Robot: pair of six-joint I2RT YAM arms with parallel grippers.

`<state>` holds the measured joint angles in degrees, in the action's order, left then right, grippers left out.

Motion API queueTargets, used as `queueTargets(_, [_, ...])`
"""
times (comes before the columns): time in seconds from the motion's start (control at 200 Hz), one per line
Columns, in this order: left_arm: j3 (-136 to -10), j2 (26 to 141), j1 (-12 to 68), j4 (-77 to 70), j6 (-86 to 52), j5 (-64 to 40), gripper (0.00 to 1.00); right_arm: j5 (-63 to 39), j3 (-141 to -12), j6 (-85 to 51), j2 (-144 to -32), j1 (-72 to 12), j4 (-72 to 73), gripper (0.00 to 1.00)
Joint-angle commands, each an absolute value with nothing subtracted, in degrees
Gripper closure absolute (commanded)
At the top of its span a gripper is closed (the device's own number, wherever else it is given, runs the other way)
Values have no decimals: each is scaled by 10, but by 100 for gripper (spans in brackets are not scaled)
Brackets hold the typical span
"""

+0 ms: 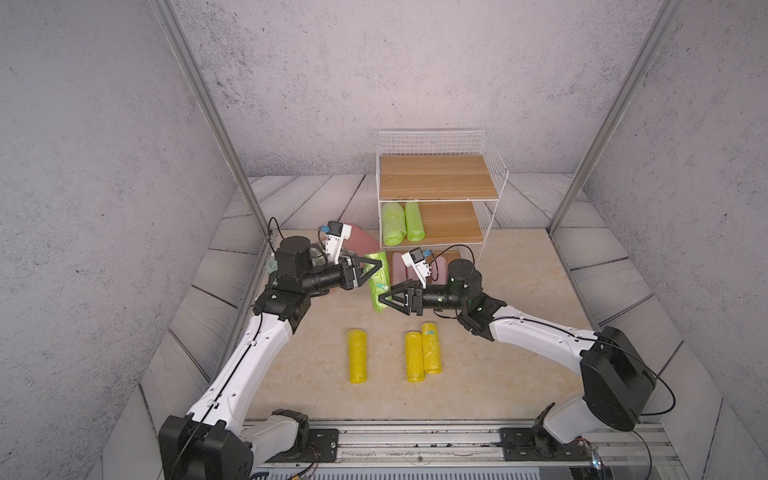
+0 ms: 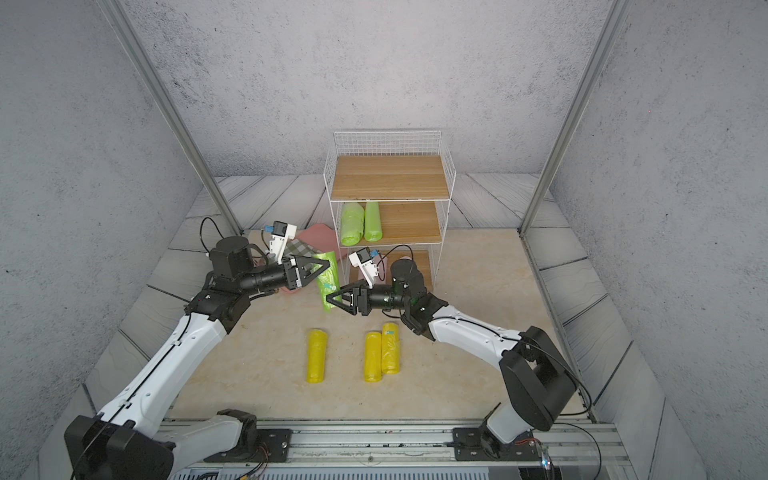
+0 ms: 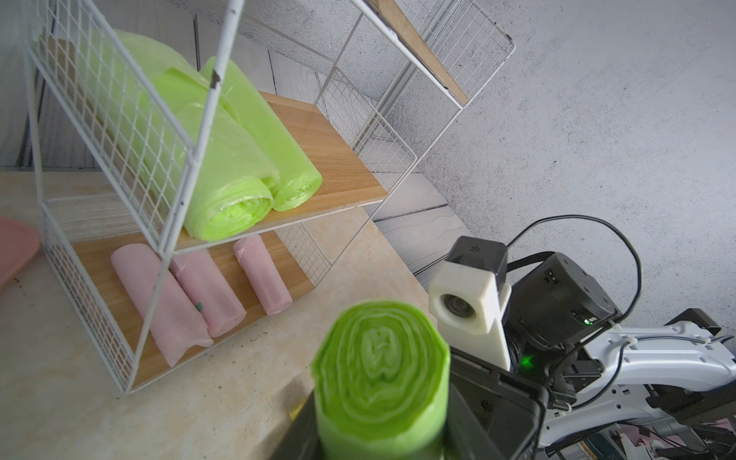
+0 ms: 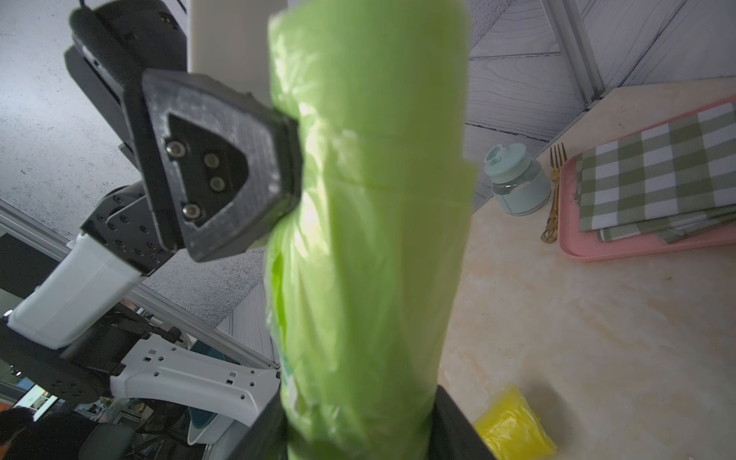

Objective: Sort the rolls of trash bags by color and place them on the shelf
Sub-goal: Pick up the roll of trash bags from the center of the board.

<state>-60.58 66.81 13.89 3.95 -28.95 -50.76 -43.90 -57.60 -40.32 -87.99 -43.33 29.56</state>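
Observation:
The middle board's free space (image 1: 448, 221) is on my right gripper's side. My right gripper should take over the light green roll, holding it by its lower end (image 1: 379, 305).
A light green roll (image 1: 379, 282) (image 2: 328, 286) hangs tilted above the table between my two grippers. My left gripper (image 1: 376, 266) (image 3: 382, 434) is shut on its upper end (image 3: 382, 370). At the lower end, my right gripper (image 1: 384, 300) (image 4: 358, 434) has both jaws pressed against the roll (image 4: 370, 239). The shelf (image 1: 440, 178) (image 2: 390, 174) stands behind, its top board bare. Two green rolls (image 1: 394, 224) (image 1: 414, 222) lie on its middle board. Three pink rolls (image 3: 159, 294) (image 3: 207, 294) (image 3: 263, 278) lie on the bottom board. Three yellow rolls (image 1: 358, 355) (image 1: 414, 356) (image 1: 431, 348) lie on the table in front.
A pink tray (image 4: 637, 247) (image 2: 316, 235) holding a green-white checkered cloth (image 4: 657, 175) sits left of the shelf, behind my left arm. A pale teal jar (image 4: 517, 183) and a gold fork (image 4: 553, 191) stand beside it. Metal posts rise at both back corners.

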Motion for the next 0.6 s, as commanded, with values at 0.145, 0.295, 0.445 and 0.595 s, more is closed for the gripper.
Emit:
queueTargets(0.145, [-603,672,136,31,-281,-508,100,-443,-585,-386,-867,-435,280,73])
queueTargets(0.295, [-602,674,136,35,-279,-501,90,-446,-586,-370,-855,-435,255,98])
queueTargets(0.445, [-603,671,135,41,-275,-492,70,-430,-581,-354,-836,-434,229,100])
queueTargets(0.595, [-600,662,135,47,-267,-480,43,-399,-567,-345,-808,-433,222,100])
